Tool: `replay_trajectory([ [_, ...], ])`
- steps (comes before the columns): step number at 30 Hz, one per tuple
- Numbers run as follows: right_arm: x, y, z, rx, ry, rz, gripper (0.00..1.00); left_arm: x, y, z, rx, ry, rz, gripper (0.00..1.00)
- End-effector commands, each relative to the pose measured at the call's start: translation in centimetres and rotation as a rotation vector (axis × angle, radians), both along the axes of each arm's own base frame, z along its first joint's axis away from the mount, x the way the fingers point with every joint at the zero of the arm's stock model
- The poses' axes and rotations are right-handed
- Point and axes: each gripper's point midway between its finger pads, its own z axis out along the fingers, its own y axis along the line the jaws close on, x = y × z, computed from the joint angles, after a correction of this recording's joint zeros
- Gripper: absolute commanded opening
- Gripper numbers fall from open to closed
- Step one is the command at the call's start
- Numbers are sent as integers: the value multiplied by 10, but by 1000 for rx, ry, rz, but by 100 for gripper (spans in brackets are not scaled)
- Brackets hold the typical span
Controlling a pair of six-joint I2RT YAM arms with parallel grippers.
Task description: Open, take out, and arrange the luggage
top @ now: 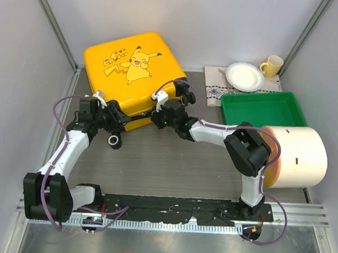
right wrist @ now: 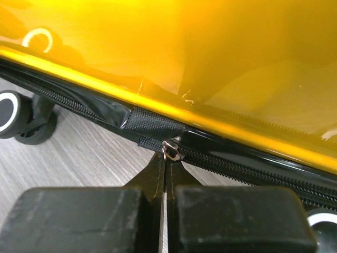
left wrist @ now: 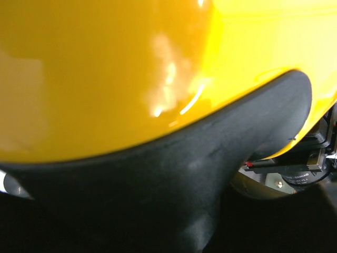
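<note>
The zipper slider is stuck at the black fabric patch (right wrist: 155, 125), so my right gripper should move the pull back, tilt it and bring it past toward the wheel (right wrist: 31, 118).
The luggage (top: 127, 66) is a yellow hard-shell case with a cartoon print, lying flat at the back left with its lid down. My right gripper (top: 157, 119) is at its front edge, near the middle. In the right wrist view that gripper (right wrist: 167, 168) is shut on the black zipper pull (right wrist: 169, 158), just below the metal slider on the black zip line. My left gripper (top: 117, 116) is pressed against the case's front left corner. The left wrist view shows mostly yellow shell (left wrist: 105, 68) and a blurred black shape (left wrist: 174, 179), with a bit of the robot's metal parts at the lower right, and its jaws are hidden.
A green tray (top: 264, 96) stands at the right, with a large cream cylinder (top: 299, 157) in front of it. A white plate (top: 245, 76) and a yellow mug (top: 271, 65) rest on a cloth behind the tray. A case wheel (top: 115, 140) pokes out near the left gripper.
</note>
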Motion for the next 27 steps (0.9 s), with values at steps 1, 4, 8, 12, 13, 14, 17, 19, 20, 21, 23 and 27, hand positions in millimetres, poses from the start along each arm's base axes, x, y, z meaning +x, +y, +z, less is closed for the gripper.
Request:
replay_trajectory([
  [1,-23,6,54,205,3,202,1,19,-23,-7,34,-90,-102,0],
  [4,0,-53,48,146,5,118,1,20,-19,-7,52,-93,-78,0],
  [8,1,-92,39,71,-2,106,1,21,-20,-6,40,-101,-74,0],
  [12,-19,-71,36,61,11,196,1,24,-23,-3,24,-111,-85,0],
  [13,-26,-62,34,61,22,223,1,25,-24,-1,21,-115,-88,0],
  [14,-45,-41,35,74,33,285,1,26,-24,0,18,-118,-87,0],
  [17,-88,9,41,107,57,425,1,29,-26,3,24,-126,-86,0],
  [19,-121,42,49,152,97,537,1,31,-28,3,26,-128,-84,0],
  [20,-136,55,52,167,95,587,1,31,-29,3,24,-131,-87,0],
  [21,-165,79,71,209,56,693,1,34,-30,4,21,-140,-87,0],
  [23,-189,101,77,223,22,782,1,37,-30,3,22,-140,-79,0],
  [27,-199,126,100,268,0,842,1,37,-31,5,16,-146,-81,0],
])
